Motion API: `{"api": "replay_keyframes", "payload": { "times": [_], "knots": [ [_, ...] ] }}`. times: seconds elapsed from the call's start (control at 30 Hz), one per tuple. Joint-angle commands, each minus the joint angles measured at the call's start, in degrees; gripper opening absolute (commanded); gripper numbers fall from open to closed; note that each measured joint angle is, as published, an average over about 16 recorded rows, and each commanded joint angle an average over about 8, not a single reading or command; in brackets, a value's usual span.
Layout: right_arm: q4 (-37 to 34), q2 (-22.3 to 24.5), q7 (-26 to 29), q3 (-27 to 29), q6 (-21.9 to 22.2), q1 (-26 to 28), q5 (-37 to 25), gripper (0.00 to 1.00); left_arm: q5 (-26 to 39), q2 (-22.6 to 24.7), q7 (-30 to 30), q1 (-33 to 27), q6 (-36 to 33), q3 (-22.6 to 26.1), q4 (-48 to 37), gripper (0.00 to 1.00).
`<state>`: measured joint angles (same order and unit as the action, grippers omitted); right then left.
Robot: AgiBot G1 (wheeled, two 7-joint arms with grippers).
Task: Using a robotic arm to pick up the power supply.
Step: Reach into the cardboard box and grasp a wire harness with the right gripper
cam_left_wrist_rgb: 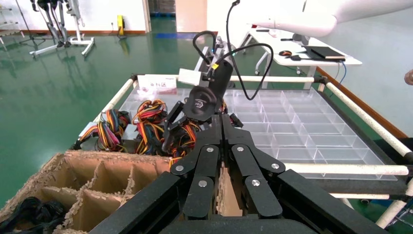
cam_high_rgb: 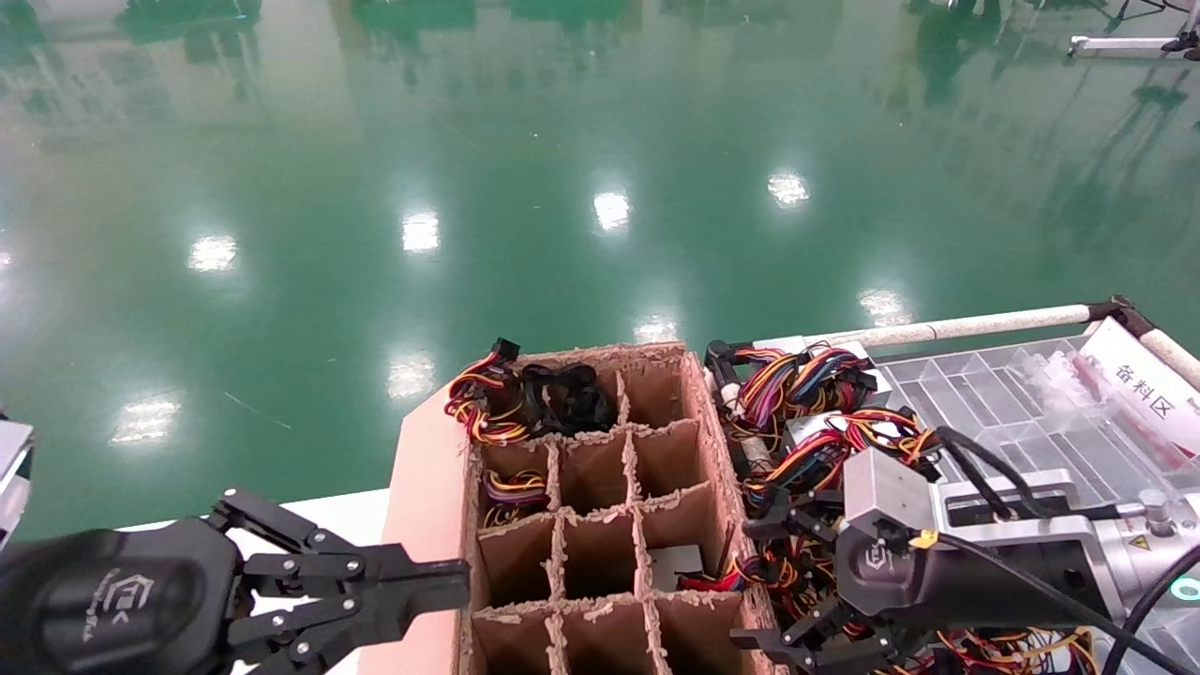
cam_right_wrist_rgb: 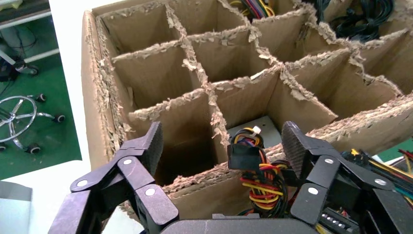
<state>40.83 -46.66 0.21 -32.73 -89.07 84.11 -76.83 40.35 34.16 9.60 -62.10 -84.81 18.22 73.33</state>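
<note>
The power supply (cam_high_rgb: 674,562) should slide out of its cell and hang down when I lift the wires, because the wires run from it over the box's side (cam_high_rgb: 726,578).
The power supply (cam_high_rgb: 677,562) is a silver-grey metal box lying low in a cell of the cardboard divider box (cam_high_rgb: 431,506); only its flat top (cam_right_wrist_rgb: 265,127) shows. Its red, yellow and black wire bundle (cam_right_wrist_rgb: 253,170) trails over the box wall. The robotic arm is my right arm, white and silver with a green light ring (cam_high_rgb: 1186,589). My right gripper (cam_high_rgb: 764,586) (cam_right_wrist_rgb: 224,134) stands open at that wall, with the bundle between its fingers, unclamped. At the box's left side my left gripper (cam_high_rgb: 459,574) (cam_left_wrist_rgb: 221,119) is shut on nothing.
A black cable coil (cam_high_rgb: 562,394) and more wire bundles (cam_high_rgb: 487,403) fill the far cells. Right of the box lie several wired units (cam_high_rgb: 806,394), a clear compartment tray (cam_high_rgb: 994,394), a white pipe rail (cam_high_rgb: 975,326) and a labelled sign (cam_high_rgb: 1144,389). Green floor lies beyond.
</note>
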Motion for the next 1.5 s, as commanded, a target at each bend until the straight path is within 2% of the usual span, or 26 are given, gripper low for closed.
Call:
{"api": "replay_keyframes", "payload": {
  "times": [0.03, 0.93, 1.23, 1.5],
  "knots": [
    [-1.57, -0.64, -1.16, -0.51, -0.08, 0.58, -0.54, 0.00, 0.00, 0.00, 0.00, 0.00, 0.00, 0.00, 0.00, 1.00],
    [-10.39, -3.50, -7.05, -4.59, -0.51, 5.62, -2.25, 0.00, -0.04, -0.02, -0.03, -0.01, 0.02, 0.06, 0.00, 1.00],
    [-10.63, -4.03, -7.07, -5.92, -1.00, 7.94, -1.81, 0.00, -0.05, -0.03, -0.04, -0.02, 0.03, 0.07, 0.00, 1.00],
    [-8.58, -3.95, -6.30, -6.22, -1.45, 11.01, 1.69, 0.00, -0.06, -0.04, -0.04, -0.02, 0.04, 0.09, 0.00, 1.00]
  ]
}}
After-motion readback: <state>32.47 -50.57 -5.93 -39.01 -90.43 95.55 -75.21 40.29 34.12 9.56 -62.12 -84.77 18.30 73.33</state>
